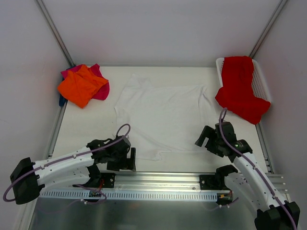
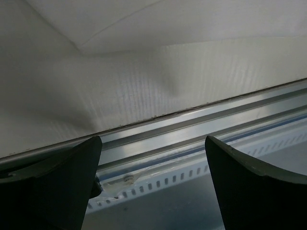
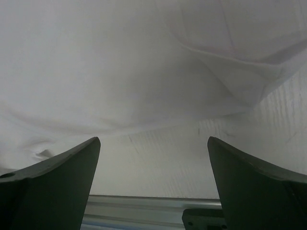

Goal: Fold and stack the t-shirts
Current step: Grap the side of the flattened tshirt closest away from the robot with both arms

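Observation:
I see the white t-shirt's near hem [image 1: 182,152] lying limp and creased [image 1: 153,150], so the hem will fold over when I carry it, while the t-shirt's far part stays flat.
The white t-shirt [image 1: 160,115] lies spread flat in the middle of the table. My left gripper [image 1: 129,158] is open and empty at the shirt's near left hem, over the table's front edge. In the left wrist view the gripper [image 2: 153,184] frames the rail, with the shirt [image 2: 182,24] beyond. My right gripper [image 1: 205,139] is open and empty at the near right hem. In the right wrist view the gripper [image 3: 153,184] has the shirt's edge [image 3: 120,72] just ahead. An orange shirt [image 1: 81,86] lies on a magenta-pink one [image 1: 101,91], with blue [image 1: 62,101] beneath. A red shirt [image 1: 240,88] hangs over the basket.
The white mesh basket [image 1: 261,81] stands at the far right by the wall. A metal rail [image 1: 163,179] runs along the table's front edge and shows in the left wrist view [image 2: 192,129]. White walls close in the table on three sides.

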Controlling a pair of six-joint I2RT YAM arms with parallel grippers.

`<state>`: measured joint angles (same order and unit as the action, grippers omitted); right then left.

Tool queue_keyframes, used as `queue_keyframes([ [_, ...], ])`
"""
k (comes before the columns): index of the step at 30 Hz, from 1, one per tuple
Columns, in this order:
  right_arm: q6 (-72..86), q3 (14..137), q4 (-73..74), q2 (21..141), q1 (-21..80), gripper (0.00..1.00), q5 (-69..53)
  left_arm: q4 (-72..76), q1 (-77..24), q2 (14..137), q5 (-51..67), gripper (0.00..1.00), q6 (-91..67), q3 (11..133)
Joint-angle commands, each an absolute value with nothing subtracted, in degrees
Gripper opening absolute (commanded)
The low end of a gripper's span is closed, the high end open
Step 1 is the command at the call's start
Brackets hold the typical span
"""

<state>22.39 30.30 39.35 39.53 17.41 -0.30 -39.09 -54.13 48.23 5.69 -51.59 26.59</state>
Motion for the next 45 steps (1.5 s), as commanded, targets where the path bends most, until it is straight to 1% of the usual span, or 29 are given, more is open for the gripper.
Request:
queue_keyframes([
  [1,26.1,27.16,38.85,38.85,18.1,0.99,-0.63,-40.25,-58.88,51.23,-2.43,0.9,-60.1,25.93],
  [4,26.46,26.89,39.64,38.76,18.11,0.99,4.72,-40.08,-60.91,53.16,-6.49,0.9,-63.01,26.19],
  [7,26.19,28.12,39.46,39.29,18.02,0.99,7.46,-39.82,-61.0,54.05,-11.5,0.91,-65.55,26.19],
  [11,25.23,30.05,39.2,42.79,17.93,0.99,9.75,-39.11,-60.91,55.72,-18.96,0.92,-69.25,26.72],
  [15,23.82,31.37,37.71,45.78,18.02,1.0,10.72,-37.71,-61.0,60.8,-24.15,0.92,-71.71,28.73],
  [21,22.68,32.52,36.39,49.04,17.93,0.99,11.68,-34.11,-61.0,68.8,-27.59,0.94,-71.11,31.81],
  [24,22.06,32.87,36.21,49.48,18.02,0.99,12.57,-32.17,-60.91,72.06,-27.69,0.91,-70.49,32.95],
  [25,21.71,32.87,36.3,49.13,17.93,0.99,13.26,-31.91,-61.0,72.77,-27.6,0.87,-70.31,33.22],
  [28,21.01,32.87,35.86,48.17,18.02,0.99,15.11,-30.68,-60.91,74.62,-27.51,0.79,-69.52,33.75],
  [29,20.57,32.78,35.69,47.9,18.02,0.99,15.64,-30.41,-60.82,74.88,-27.51,0.75,-69.26,33.84],
  [31,20.22,32.96,35.51,47.64,17.93,0.99,16.87,-29.8,-60.91,75.23,-27.69,0.7,-68.82,34.1],
  [32,19.95,33.05,35.51,47.72,17.84,0.95,17.14,-29.53,-60.82,75.32,-27.77,0.62,-68.56,34.19],
  [33,19.86,33.05,35.42,47.81,17.84,0.92,17.66,-29.36,-60.82,75.32,-27.95,0.57,-68.29,34.19],
  [34,19.6,33.13,35.25,48.07,17.75,0.83,17.75,-29.27,-60.82,75.32,-28.04,0.52,-68.12,34.19],
  [35,19.51,33.22,35.16,48.6,17.67,0.77,18.01,-29.18,-60.82,75.41,-28.21,0.48,-68.12,34.1],
  [36,19.6,33.22,35.07,49.13,17.4,0.7,18.37,-29.01,-60.73,75.32,-28.3,0.38,-68.03,34.1],
  [37,19.43,33.31,34.98,49.57,17.32,0.54,18.46,-29.0,-60.73,75.41,-28.3,0.35,-68.03,34.1],
  [38,19.42,33.31,34.98,50.53,17.23,0.46,18.54,-29.0,-60.73,75.58,-28.39,0.3,-67.94,34.01],
  [39,19.42,33.31,34.98,50.97,16.88,0.41,18.54,-29.0,-60.56,75.59,-28.48,0.19,-68.03,34.01],
  [40,19.34,33.4,35.07,51.32,16.88,0.35,18.46,-29.0,-60.56,75.59,-28.56,0.13,-68.03,33.93],
  [41,19.34,33.4,34.98,51.94,16.79,0.35,18.54,-29.0,-60.56,75.67,-28.56,0.09,-68.03,33.93],
  [42,19.34,33.31,35.07,52.2,16.61,0.35,18.72,-28.92,-60.47,75.59,-28.65,0.0,-68.03,33.84],
  [44,19.25,33.22,35.16,52.47,16.26,0.47,18.98,-29.09,-60.29,75.15,-28.74,0.0,-68.03,33.58],
  [45,19.25,33.14,35.16,52.56,15.74,0.56,19.16,-29.09,-60.29,74.89,-28.91,0.0,-68.03,33.4],
])
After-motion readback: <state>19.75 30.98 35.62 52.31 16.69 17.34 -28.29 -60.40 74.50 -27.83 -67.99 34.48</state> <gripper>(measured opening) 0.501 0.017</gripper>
